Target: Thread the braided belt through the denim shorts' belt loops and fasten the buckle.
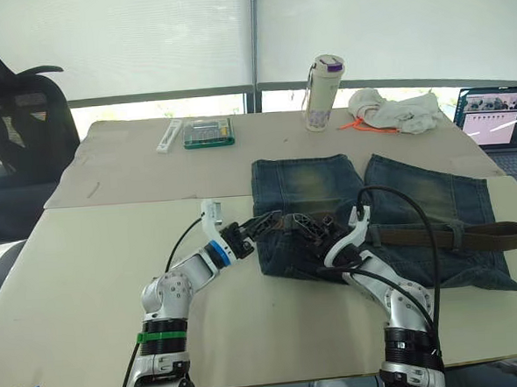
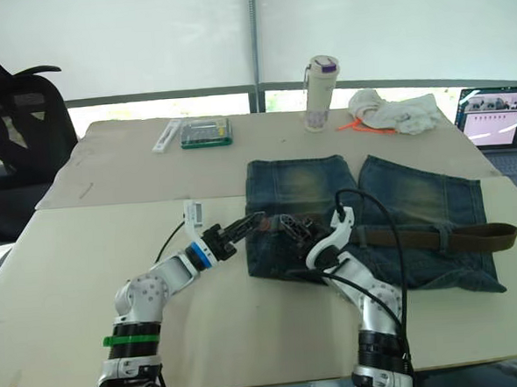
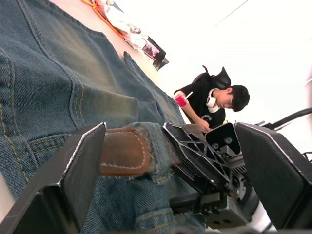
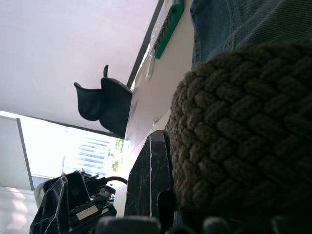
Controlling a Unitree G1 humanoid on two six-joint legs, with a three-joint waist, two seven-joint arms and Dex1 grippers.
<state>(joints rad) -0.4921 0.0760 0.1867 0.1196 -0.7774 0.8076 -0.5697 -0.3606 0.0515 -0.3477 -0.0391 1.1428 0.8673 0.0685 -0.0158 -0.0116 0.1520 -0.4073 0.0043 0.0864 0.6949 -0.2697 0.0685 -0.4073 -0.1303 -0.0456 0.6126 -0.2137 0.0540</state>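
Observation:
I expect the braided belt (image 1: 474,236) to slide through the shorts' loop while the shorts stay flat when I pull, because the belt's leather tip (image 3: 126,152) already sticks out of the loop.
The denim shorts (image 1: 319,185) lie flat on the table, waistband toward me. The braided belt (image 1: 437,235) runs along the waistband's right half under a belt loop (image 1: 455,232), and its end hangs past the shorts' right edge. In the left wrist view the belt's brown leather tip (image 3: 124,151) pokes out of a denim belt loop (image 3: 155,146). My left gripper (image 1: 262,221) is open, with that tip between its fingers (image 3: 80,170). Just to the right, my right gripper (image 1: 311,228) is shut on the braided strap (image 4: 243,126). The buckle is hidden.
At the far side of the table stand a white bottle (image 1: 323,91), a crumpled white cloth (image 1: 398,112), a green case (image 1: 208,132) and a white strip (image 1: 170,136). A laptop (image 1: 500,126) sits far right. An office chair (image 1: 9,130) stands left. A person (image 3: 209,100) sits beyond.

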